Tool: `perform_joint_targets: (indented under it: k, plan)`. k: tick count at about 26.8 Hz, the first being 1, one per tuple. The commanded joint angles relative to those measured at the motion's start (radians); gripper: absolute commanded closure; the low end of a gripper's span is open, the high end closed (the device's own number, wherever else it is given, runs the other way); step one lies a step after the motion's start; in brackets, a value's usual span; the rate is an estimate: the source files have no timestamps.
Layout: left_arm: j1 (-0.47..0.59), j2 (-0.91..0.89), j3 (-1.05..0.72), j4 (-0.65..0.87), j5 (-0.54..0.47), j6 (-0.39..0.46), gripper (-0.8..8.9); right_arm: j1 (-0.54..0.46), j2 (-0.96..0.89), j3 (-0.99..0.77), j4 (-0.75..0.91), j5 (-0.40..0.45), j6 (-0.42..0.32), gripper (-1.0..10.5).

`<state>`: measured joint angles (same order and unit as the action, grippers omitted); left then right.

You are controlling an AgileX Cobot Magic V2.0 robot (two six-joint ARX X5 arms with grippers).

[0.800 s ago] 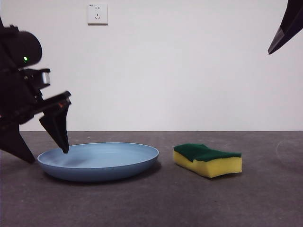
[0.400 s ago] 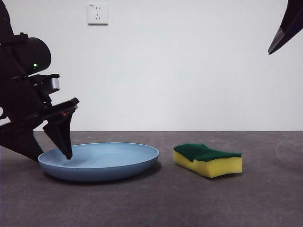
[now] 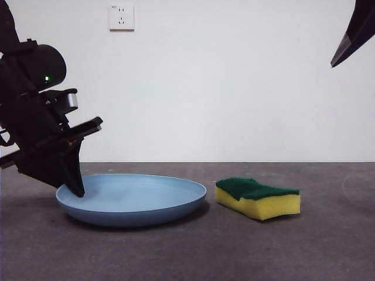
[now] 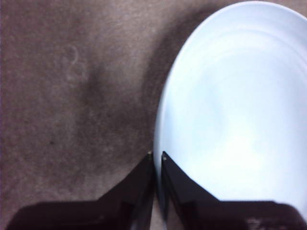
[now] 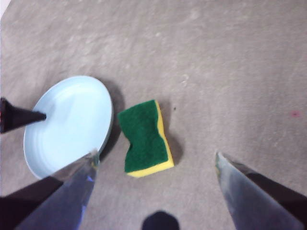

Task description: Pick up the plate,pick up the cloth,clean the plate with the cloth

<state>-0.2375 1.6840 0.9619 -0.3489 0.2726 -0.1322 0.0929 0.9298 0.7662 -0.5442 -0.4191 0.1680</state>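
Note:
The green top curves in at a waist (image 5: 145,138). The cloth (image 3: 259,199) will squeeze narrow there and spread out at its ends when I pick it up.
The light-blue plate (image 3: 135,202) lies on the dark table at the left. My left gripper (image 3: 76,190) is shut on the plate's left rim; in the left wrist view its jaws (image 4: 157,155) pinch the rim of the plate (image 4: 230,120). The cloth is a yellow sponge with a green top (image 3: 258,199), lying just right of the plate and apart from it. My right gripper (image 5: 156,154) is open and empty, high above the sponge (image 5: 144,139) and the plate (image 5: 67,129). It shows only as a black tip (image 3: 351,41) at the top right of the front view.
A white wall with a power socket (image 3: 120,17) stands behind the table. The grey table surface (image 3: 328,246) stretches to the right of the sponge and in front of it. A small pink mark (image 5: 295,114) is on the table.
My left gripper has moved right and lower and closed on the plate's rim. The plate has shifted a little to the right. The sponge and the right arm have not moved.

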Motion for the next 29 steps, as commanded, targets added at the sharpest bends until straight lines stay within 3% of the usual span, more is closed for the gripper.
perform_joint_targets:
  k: [1,7,15,21,25,29]
  plan:
    - [-0.011,-0.038,-0.011,-0.024,-0.01,0.031,8.21,0.026,0.02,0.038,-0.016,0.003,-0.051,5.4]
    - [-0.011,-0.182,-0.011,-0.038,-0.01,0.031,8.21,0.091,0.129,0.156,-0.102,0.011,-0.126,5.4]
    - [-0.011,-0.396,-0.011,-0.116,-0.041,0.036,8.21,0.225,0.352,0.321,-0.198,0.169,-0.233,5.4]
    - [-0.011,-0.524,-0.011,-0.234,-0.148,0.086,8.21,0.325,0.5,0.38,-0.197,0.25,-0.278,5.4]
    - [-0.012,-0.59,-0.011,-0.305,-0.164,0.092,8.21,0.387,0.634,0.399,-0.159,0.317,-0.317,5.4]
    - [-0.026,-0.599,-0.011,-0.327,-0.162,0.092,8.21,0.412,0.76,0.399,-0.079,0.318,-0.327,5.4]
